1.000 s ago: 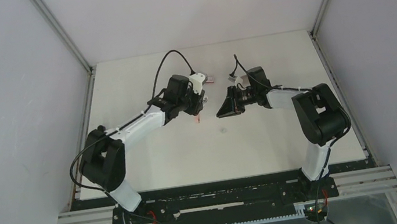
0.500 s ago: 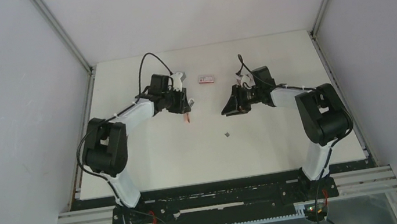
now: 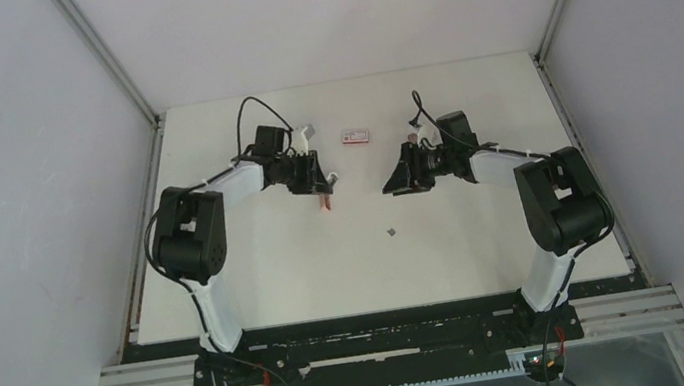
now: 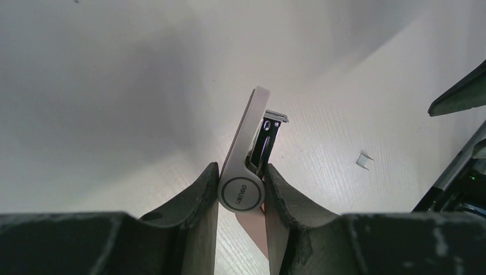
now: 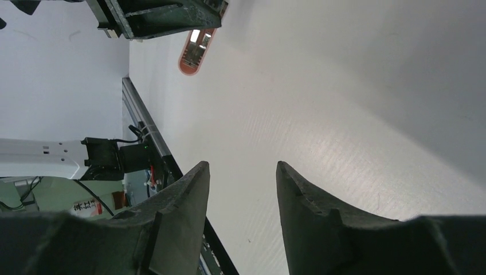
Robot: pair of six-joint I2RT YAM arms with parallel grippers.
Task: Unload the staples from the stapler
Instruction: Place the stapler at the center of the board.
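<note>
I should grip the end of the stapler's white top [image 4: 259,97] with my right gripper while my left gripper is closed over the open stapler's hinge [image 4: 241,193]. My left gripper should open only after that.
My left gripper [image 4: 240,172] is shut on the stapler [image 4: 247,134], a white body with a round logo at its hinge. The stapler's lid stands open and its metal channel shows. From above, the stapler [image 3: 323,199] hangs pinkish below the left gripper [image 3: 308,175], just over the table. One small grey block of staples [image 3: 392,231] lies loose on the table between the arms; the left wrist view shows the staples [image 4: 363,160] to the stapler's right. My right gripper [image 3: 395,183] is open and holds nothing, its fingers [image 5: 189,189] apart over bare table.
A small red-and-white box [image 3: 355,136] lies at the back between the two grippers. The white table [image 3: 486,243] is walled on three sides. The right wrist view shows the stapler's pink underside [image 5: 193,52] and the table's near rail [image 5: 166,154].
The two grippers, close together a second ago, have drawn apart. My left arm swung left with the stapler. My right gripper opened, and the staple block now lies plainly on the table.
</note>
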